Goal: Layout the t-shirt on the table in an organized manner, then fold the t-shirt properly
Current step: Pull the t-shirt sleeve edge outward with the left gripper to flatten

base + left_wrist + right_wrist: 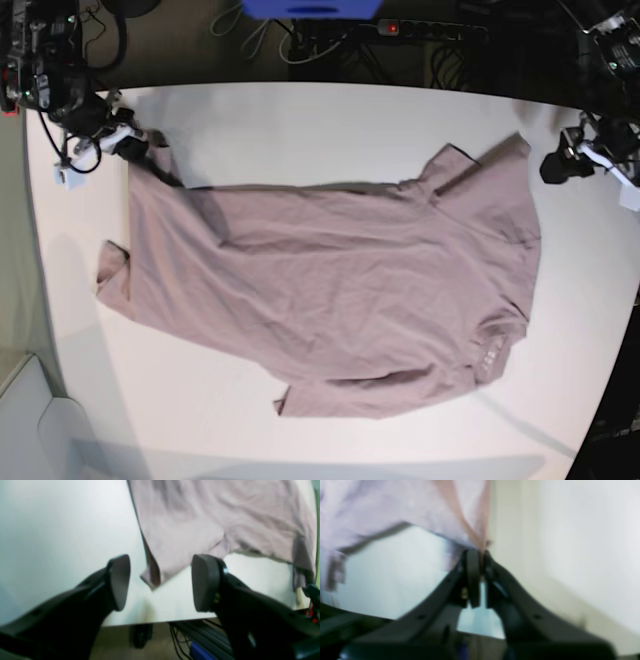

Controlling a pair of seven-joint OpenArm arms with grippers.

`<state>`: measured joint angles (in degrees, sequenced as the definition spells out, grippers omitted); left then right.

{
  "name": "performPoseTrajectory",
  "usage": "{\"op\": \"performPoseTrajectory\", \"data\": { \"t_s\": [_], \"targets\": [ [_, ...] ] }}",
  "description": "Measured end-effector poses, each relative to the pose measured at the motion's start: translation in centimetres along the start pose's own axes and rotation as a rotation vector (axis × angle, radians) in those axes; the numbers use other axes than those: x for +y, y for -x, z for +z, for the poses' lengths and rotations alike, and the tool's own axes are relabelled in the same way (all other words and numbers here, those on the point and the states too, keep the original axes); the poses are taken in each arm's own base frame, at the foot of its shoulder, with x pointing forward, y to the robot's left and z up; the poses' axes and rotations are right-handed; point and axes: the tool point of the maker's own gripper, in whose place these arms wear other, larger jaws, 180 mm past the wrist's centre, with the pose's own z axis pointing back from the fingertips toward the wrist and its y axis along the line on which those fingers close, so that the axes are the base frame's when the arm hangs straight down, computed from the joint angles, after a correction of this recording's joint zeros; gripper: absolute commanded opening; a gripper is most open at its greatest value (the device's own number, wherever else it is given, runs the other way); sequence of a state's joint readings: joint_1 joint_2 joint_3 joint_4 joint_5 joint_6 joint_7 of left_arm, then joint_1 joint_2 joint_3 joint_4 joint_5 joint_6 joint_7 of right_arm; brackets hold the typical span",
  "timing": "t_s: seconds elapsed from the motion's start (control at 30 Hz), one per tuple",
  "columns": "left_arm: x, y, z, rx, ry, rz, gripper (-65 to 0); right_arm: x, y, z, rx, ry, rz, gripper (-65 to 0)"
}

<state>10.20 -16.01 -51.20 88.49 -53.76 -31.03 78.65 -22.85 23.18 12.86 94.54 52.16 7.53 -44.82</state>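
The collar (pixel 491 350) is lying loosely bunched at the mauve t-shirt's far edge. It will slide along, still crumpled, when I pull the t-shirt (pixel 350 270).
The mauve t-shirt (pixel 330 290) lies spread and wrinkled on the white table (pixel 300 110), with its collar at the base view's lower right and its hem at the left. My right gripper (pixel 135 148) is shut on the shirt's top-left hem corner, and the right wrist view shows the pinched fabric (pixel 460 510) rising from the closed gripper (pixel 480 555). My left gripper (pixel 562 160) is open and empty beside the top-right sleeve. In the left wrist view the open left gripper (pixel 161 582) straddles a shirt corner (pixel 152 577) without touching it.
The table's far edge (pixel 330 84) runs close behind both grippers, with cables and a power strip (pixel 430 30) beyond it. Below the table edge in the left wrist view are cables and a blue part (pixel 200 652). A pale grey object (pixel 30 420) sits at the lower left.
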Motion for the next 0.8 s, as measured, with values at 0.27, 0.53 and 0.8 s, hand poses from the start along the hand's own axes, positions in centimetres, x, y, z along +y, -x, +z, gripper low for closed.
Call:
{"op": "performPoseTrajectory", "data": {
  "t_s": [0.27, 0.53, 0.8],
  "targets": [
    [-4.8, -2.0, 0.7, -0.104, 0.033, -0.113, -27.0, -3.1, -1.2, 1.9, -0.026, 0.081, 0.16, -48.0],
    [-11.2, -4.3, -3.2, -0.142, 0.175, -0.166, -30.1, -7.0, -3.7, 5.0, -0.154, 0.193, 0.067, -48.0],
    [-12.3, -1.3, -12.6, 0.029, 0.202, -0.082, -63.0, -6.5, -3.5, 4.6, -0.161, 0.178, 0.051, -48.0]
  ]
}}
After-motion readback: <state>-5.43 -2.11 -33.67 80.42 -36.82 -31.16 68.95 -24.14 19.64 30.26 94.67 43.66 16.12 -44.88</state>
